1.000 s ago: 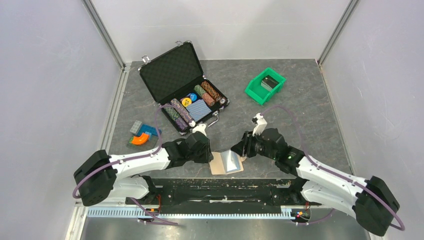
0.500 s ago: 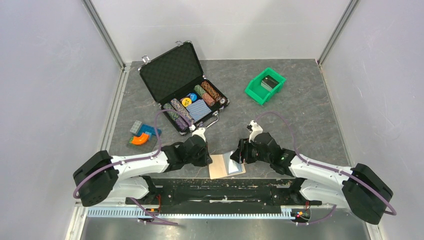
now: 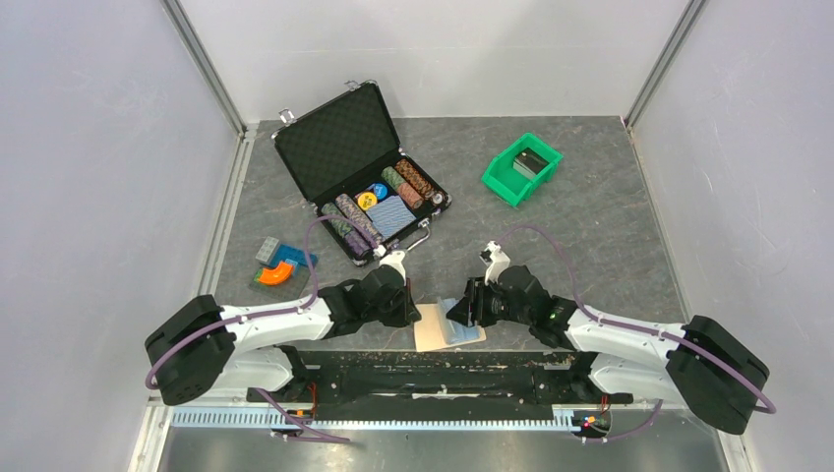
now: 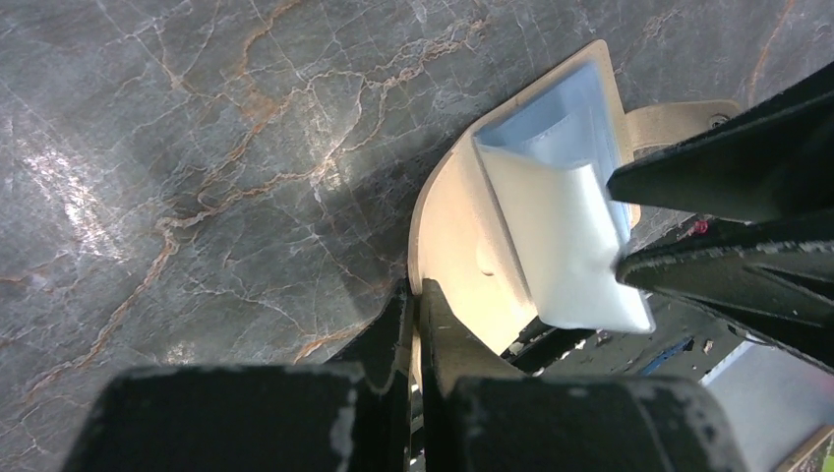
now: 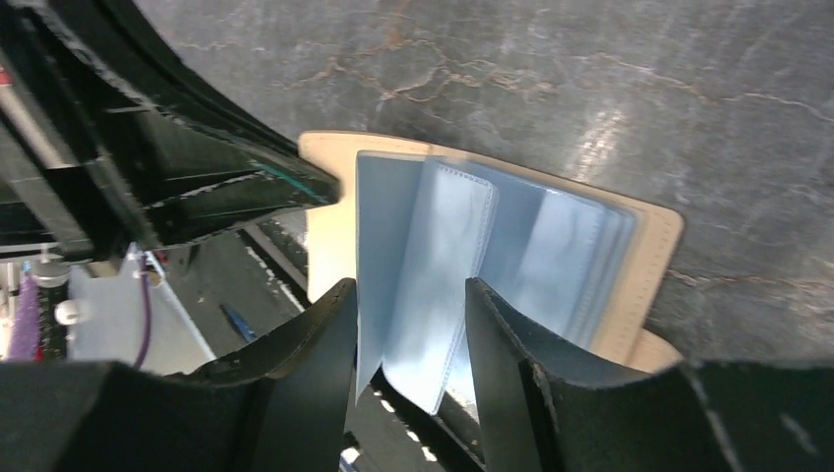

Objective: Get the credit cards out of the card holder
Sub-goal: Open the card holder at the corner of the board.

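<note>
My left gripper is holding the tan flap (image 4: 445, 264), and the light blue leaf (image 4: 570, 241) stands up outside its hold. So my left gripper should open and pinch the flap and the leaf together.
The tan card holder (image 3: 430, 328) lies spread open at the table's near edge. My left gripper (image 4: 414, 298) is shut on its tan flap (image 4: 460, 231), pinching the flap's edge. Light blue leaves (image 5: 433, 270) fan up from its inside. Two of them stand between the fingers of my right gripper (image 5: 408, 329), which is open around them, its left finger (image 5: 320, 339) against the outer leaf. From above, my right gripper (image 3: 465, 308) hangs over the blue leaves (image 3: 462, 331). I cannot tell the credit cards apart from these leaves.
An open black chip case (image 3: 339, 147) with poker chips stands behind the left arm. A green bin (image 3: 504, 180) holding a dark item sits at the back right. Small coloured blocks (image 3: 275, 265) lie to the left. The table's front rail runs just below the holder.
My left gripper has shut on the tan flap. My right gripper has moved left and lower, onto the blue leaves, which still stand up.
</note>
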Robot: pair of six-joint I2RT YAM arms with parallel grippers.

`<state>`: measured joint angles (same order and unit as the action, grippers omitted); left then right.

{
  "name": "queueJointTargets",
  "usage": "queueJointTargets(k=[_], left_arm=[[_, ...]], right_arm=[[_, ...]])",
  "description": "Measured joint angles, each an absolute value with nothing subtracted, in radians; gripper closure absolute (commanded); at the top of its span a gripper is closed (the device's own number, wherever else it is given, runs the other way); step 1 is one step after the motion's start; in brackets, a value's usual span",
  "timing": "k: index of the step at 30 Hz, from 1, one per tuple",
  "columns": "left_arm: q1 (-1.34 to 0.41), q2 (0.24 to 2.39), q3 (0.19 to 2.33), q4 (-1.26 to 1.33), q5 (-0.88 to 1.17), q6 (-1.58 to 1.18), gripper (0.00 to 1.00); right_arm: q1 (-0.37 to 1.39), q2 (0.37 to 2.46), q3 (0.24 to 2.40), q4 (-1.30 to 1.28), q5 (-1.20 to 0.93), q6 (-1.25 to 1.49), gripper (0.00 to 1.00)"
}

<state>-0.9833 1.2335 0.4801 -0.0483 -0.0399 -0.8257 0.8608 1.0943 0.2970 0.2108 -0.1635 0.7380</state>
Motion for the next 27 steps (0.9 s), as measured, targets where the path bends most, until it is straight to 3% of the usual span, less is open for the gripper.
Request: queueJointTargets(k=[20,24,27], left_arm=[[-0.983,1.234,0.48,-0.042,-0.023,-0.841,0.96],[-0.983,1.23,0.48,-0.043,-0.024,-0.844,0.83],[-0.983,1.215,0.479,-0.052,-0.025,-0.852,0.74]], right_arm=[[0.895,1.096,0.296,0.363,-0.245,0.82,0.71],[0.895,1.104,0.296,0.366,-0.258,0.815,0.71],[0.895,1.105,0.302,0.332,-0.246,0.793,0.64]])
